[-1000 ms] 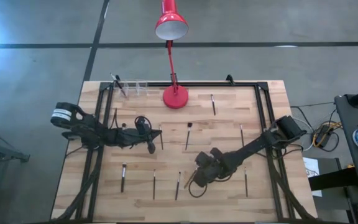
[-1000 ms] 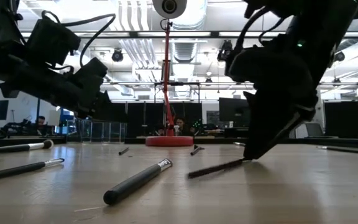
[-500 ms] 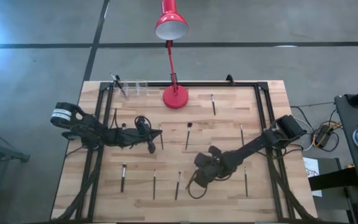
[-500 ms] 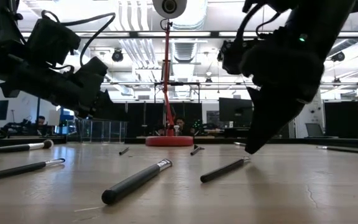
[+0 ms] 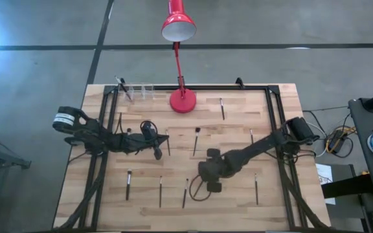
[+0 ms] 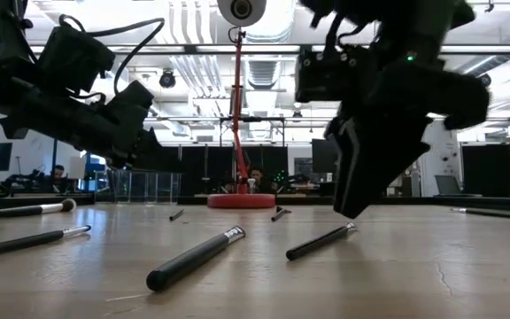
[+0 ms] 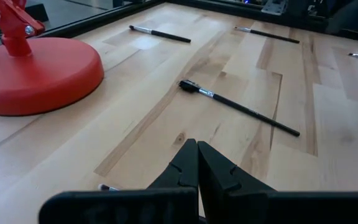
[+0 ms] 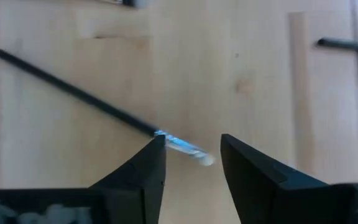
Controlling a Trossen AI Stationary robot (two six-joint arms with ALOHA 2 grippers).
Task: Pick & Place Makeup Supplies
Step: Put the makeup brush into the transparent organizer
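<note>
The clear holders [image 5: 140,91] are far from the robot's right gripper, so the right gripper should pinch the brush's ferrule end [image 8: 183,146] and pass the brush's handle to the left gripper.
Several thin dark makeup brushes and pencils lie flat on the wooden table [image 5: 238,123]. One brush [image 8: 73,93] lies under my right gripper [image 8: 191,146]. The gripper is open and points steeply down just above the brush. Its fingers stand on either side of the brush's silvery ferrule end [image 8: 182,146]. In the low view that brush [image 6: 321,241] rests flat below the right gripper [image 6: 352,208]. My left gripper [image 5: 158,154] hovers shut at the table's left middle, above a partly hidden brush, with another brush [image 7: 238,107] ahead of it.
The red desk lamp's base [image 5: 182,100] stands at the far middle. Clear holders [image 5: 141,90] stand at the far left, with one brush in them. A thick dark pen [image 6: 193,257] lies near the front. A black frame [image 5: 274,123] runs along the table's sides.
My right gripper has let go of the brush. Its raised end has dropped, and the brush now lies flat on the table. The gripper has rolled about its own axis, risen a little and shifted slightly toward the far edge.
</note>
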